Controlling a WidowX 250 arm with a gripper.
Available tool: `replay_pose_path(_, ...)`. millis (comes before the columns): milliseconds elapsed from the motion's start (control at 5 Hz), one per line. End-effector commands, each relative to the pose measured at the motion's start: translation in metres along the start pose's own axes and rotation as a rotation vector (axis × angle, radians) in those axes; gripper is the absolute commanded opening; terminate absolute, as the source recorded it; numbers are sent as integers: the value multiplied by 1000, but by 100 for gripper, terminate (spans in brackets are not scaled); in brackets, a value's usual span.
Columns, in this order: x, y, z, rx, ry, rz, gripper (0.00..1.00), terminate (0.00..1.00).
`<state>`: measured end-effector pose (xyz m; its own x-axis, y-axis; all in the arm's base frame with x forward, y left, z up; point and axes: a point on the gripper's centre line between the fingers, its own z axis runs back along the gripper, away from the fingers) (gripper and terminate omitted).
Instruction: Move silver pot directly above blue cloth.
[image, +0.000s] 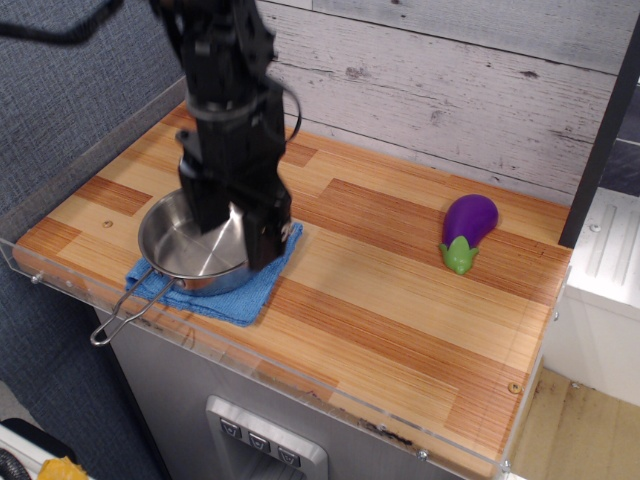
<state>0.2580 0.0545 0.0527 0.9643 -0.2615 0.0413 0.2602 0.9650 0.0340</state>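
I expect the cloth (232, 303) to stay behind, spread out, when I lift the silver pot away, because the blue cloth's edges (272, 286) lie flat under the pot.
The silver pot (180, 255) sits on the blue cloth (238, 300) at the front left of the wooden counter. Its wire loop handle (122, 312) sticks out over the front edge. My black gripper (238, 232) has come down over the pot's right side. Its jaws stand apart, one finger (210, 212) inside the pot and the other finger (266, 232) outside the right rim. The arm hides the pot's far and right rim. Whether the fingers touch the rim cannot be told.
A purple toy eggplant (468, 230) with a green cap lies at the right. A grey plank wall (450, 90) runs behind the counter. A clear plastic lip (300, 375) edges the front and right. The small scoop is hidden behind the arm.
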Motion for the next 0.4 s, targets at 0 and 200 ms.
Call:
replay_pose_path(0,6,4,-28,-9,18,-22,100,0)
replay_pose_path(200,7,-2,-33,-10,30,-43,100,0)
